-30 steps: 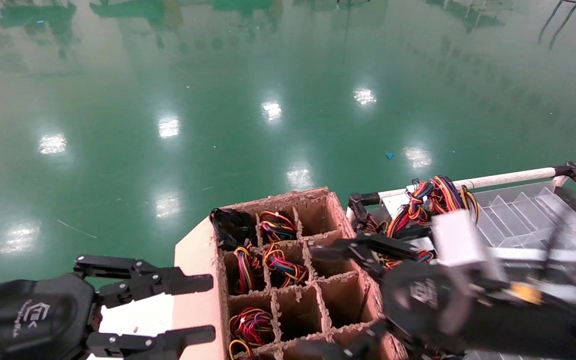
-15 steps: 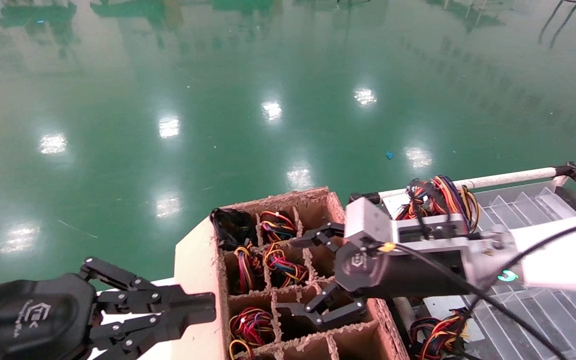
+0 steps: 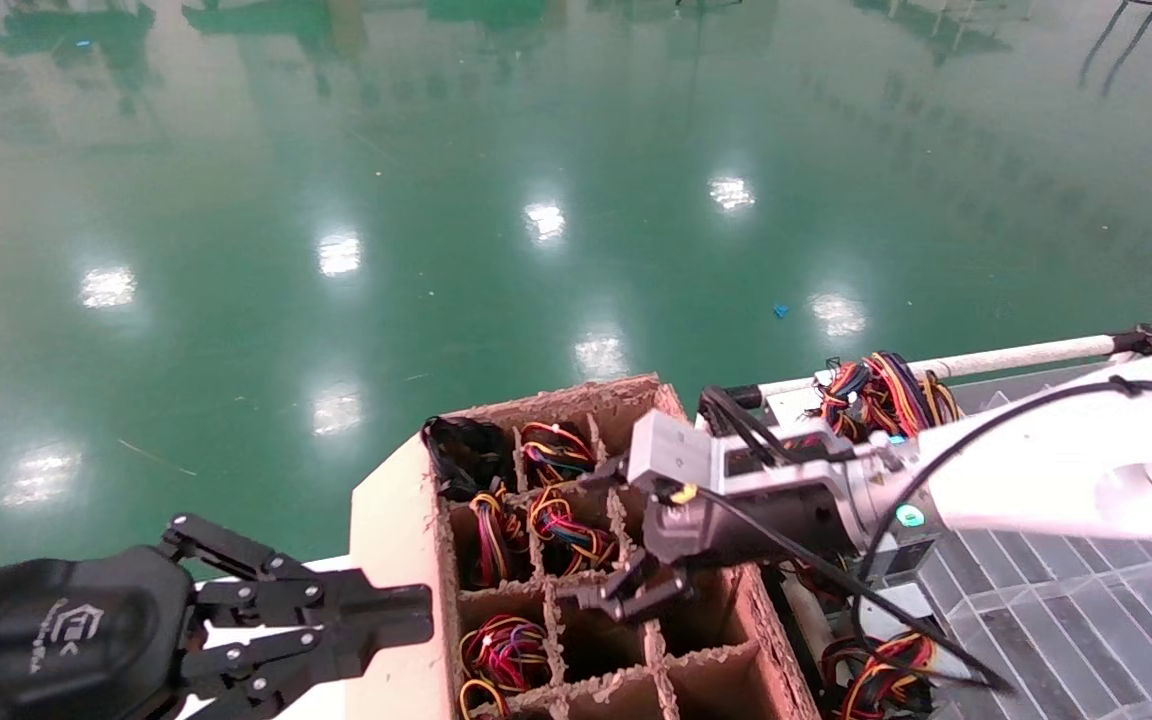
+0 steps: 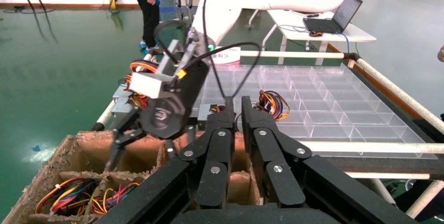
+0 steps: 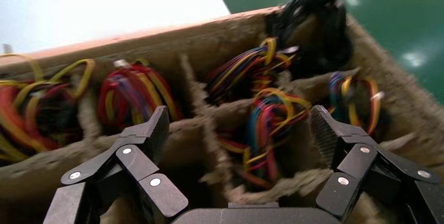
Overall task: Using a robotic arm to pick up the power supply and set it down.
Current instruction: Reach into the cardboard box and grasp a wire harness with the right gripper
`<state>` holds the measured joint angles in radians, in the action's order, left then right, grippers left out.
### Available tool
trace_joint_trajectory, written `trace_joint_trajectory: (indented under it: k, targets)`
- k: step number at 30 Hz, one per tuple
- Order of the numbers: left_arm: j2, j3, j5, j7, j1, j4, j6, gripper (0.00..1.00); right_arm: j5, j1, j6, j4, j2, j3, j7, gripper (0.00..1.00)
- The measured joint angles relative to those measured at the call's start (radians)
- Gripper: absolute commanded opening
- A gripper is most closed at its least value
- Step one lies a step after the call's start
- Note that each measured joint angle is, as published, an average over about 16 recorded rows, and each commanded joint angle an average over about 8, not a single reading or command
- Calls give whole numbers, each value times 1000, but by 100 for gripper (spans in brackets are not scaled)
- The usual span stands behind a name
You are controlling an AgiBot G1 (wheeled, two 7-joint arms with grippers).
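The looped wires go down into the cell. The hidden power supply will come out after them and hang below when I lift.
Several power supplies stand in the cells of a brown cardboard divider box. Only their looped red, yellow and black wires show. My right gripper hovers open and empty over the box's middle cells, straddling a divider wall. In the right wrist view, one wire bundle lies between and below the spread fingers of the right gripper. That same bundle sits in the second row. My left gripper is parked shut beside the box's left wall, and in its own wrist view it holds nothing.
A clear compartment tray with a white pipe rail lies right of the box. It carries several more power supplies with wires. Beyond is green floor. A person and a laptop table stand behind.
My right arm swung left from over the tray to above the box's cells, its gripper still open. My left gripper went from open to shut and stayed in place.
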<state>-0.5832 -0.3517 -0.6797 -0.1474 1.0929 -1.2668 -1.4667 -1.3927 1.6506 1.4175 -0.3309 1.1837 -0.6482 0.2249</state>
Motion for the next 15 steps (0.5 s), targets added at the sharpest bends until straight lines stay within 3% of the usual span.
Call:
trace_joint_trajectory:
  k: [15]
  targets:
    - [0,0,0,0,0,0,0,100,-35,53,-61,186,87,-19,111,0]
